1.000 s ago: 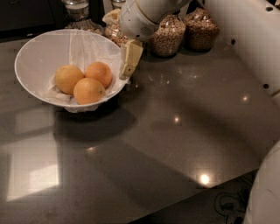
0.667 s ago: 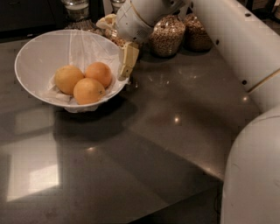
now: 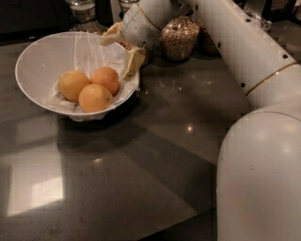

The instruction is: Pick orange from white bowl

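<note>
The front finger of my gripper is hanging over the white bowl's rim [image 3: 138, 79]. Next, I move the open fingers inward and lower them around the reddish orange [image 3: 106, 78] before I close them.
The white bowl [image 3: 33, 70], wide and lined with crinkled white paper, stands at the back left of the dark table. Three oranges lie in it. The deepest reddish orange [image 3: 106, 79] is the right one at the back, touching a paler yellowish one [image 3: 73, 84] on the left and a yellow-orange one [image 3: 95, 97] in front. My gripper [image 3: 123, 49] hangs at the bowl's right rim, just right of and above the orange. Its cream fingers [image 3: 133, 62] are spread apart and hold nothing.
Glass jars of grain [image 3: 178, 37] stand behind the gripper at the back. Two more glass containers [image 3: 82, 9] stand behind the bowl. My white arm [image 3: 254, 61] crosses the right side and its bulk fills the front right corner [image 3: 258, 179].
The gripper has stayed at the bowl's right rim. The white arm has swung in and now covers much more of the right side. The oranges have not moved.
</note>
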Motion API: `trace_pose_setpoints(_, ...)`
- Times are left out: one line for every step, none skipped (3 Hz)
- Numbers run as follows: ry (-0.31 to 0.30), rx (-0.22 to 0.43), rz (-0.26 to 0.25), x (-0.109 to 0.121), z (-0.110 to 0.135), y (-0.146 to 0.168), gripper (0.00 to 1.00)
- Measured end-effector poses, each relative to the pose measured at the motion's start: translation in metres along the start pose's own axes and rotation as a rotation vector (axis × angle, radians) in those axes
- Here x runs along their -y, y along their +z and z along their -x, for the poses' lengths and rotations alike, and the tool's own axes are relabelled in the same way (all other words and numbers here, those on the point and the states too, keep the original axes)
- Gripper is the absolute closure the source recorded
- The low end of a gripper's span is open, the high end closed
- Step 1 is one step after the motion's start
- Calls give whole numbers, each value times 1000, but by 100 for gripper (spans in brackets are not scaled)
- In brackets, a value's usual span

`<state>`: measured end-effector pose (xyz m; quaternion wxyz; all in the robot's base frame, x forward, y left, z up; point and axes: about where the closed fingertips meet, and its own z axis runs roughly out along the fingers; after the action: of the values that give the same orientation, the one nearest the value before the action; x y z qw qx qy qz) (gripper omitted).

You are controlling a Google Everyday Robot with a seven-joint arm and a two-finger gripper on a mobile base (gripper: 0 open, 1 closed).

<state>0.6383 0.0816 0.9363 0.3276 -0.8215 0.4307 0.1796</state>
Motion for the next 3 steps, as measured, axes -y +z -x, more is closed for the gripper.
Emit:
trace_pose_setpoints(-14, 13, 26, 1, -3, 7, 45)
trace_pose_setpoints(-25, 27, 54, 4, -5, 18, 53)
trace_pose_setpoints(-32, 39, 91, 5, -4, 33, 35)
